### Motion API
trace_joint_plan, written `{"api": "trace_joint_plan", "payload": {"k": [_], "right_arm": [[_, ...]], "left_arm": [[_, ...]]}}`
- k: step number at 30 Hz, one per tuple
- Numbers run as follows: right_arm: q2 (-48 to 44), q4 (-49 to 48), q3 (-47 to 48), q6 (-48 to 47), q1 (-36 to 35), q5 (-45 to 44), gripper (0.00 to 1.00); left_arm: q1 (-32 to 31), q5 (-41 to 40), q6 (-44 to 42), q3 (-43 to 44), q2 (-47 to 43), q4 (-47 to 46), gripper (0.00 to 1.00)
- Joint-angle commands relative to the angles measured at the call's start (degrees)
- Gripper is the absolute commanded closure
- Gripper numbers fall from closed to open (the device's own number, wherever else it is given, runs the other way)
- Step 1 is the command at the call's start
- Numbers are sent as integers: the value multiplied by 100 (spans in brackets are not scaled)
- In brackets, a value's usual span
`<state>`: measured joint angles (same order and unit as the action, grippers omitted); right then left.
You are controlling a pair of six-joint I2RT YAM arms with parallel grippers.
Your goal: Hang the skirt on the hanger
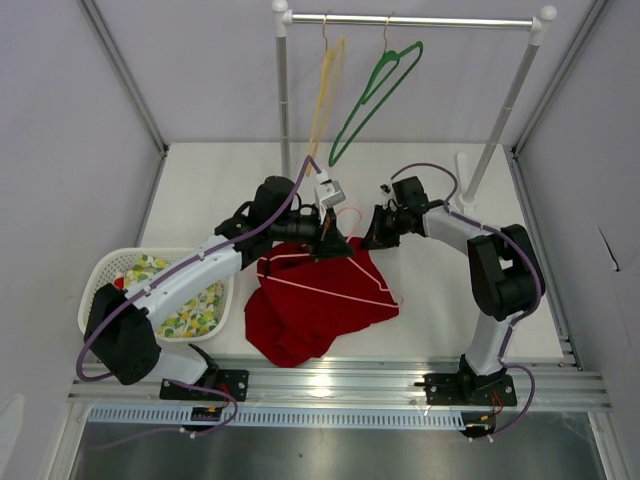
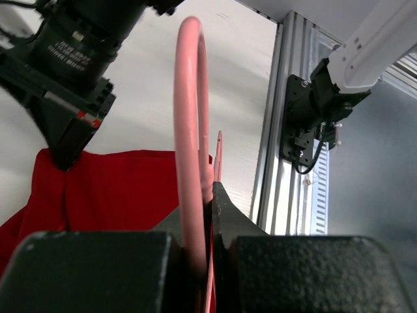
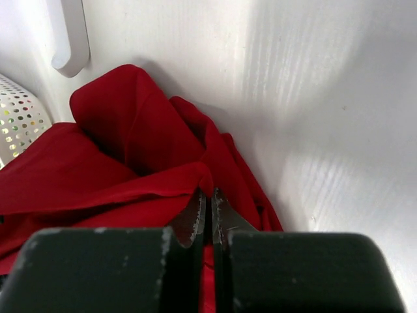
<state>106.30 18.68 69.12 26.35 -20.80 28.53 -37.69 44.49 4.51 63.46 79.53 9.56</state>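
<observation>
The hanger's far end is pointing away from the skirt edge in my right gripper. Next, my left gripper pulls back and turns it toward that edge.
The deep-red skirt lies crumpled on the table between the two arms. The pale pink hanger rests across its top, thin wires showing against the red. My left gripper is shut on the hanger near its hook. In the left wrist view the pink hook loop rises out of the closed gripper, with the skirt behind it. My right gripper is at the skirt's upper right edge. In the right wrist view that gripper is shut on a fold of the skirt.
A clothes rail at the back carries a yellow hanger and a green hanger. At the left stands a white basket holding floral cloth; its perforated wall shows beside the skirt.
</observation>
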Motion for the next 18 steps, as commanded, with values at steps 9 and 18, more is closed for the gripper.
{"api": "trace_joint_plan", "payload": {"k": [9,18], "right_arm": [[-1735,1392,1638,-595,699,-1165,100],[-2490,1534,1219,-412,744,-1631,100]], "left_arm": [[350,-880,480,1097,-561,-490,100],[780,-1715,1306,634,-1193,-1685,100]]}}
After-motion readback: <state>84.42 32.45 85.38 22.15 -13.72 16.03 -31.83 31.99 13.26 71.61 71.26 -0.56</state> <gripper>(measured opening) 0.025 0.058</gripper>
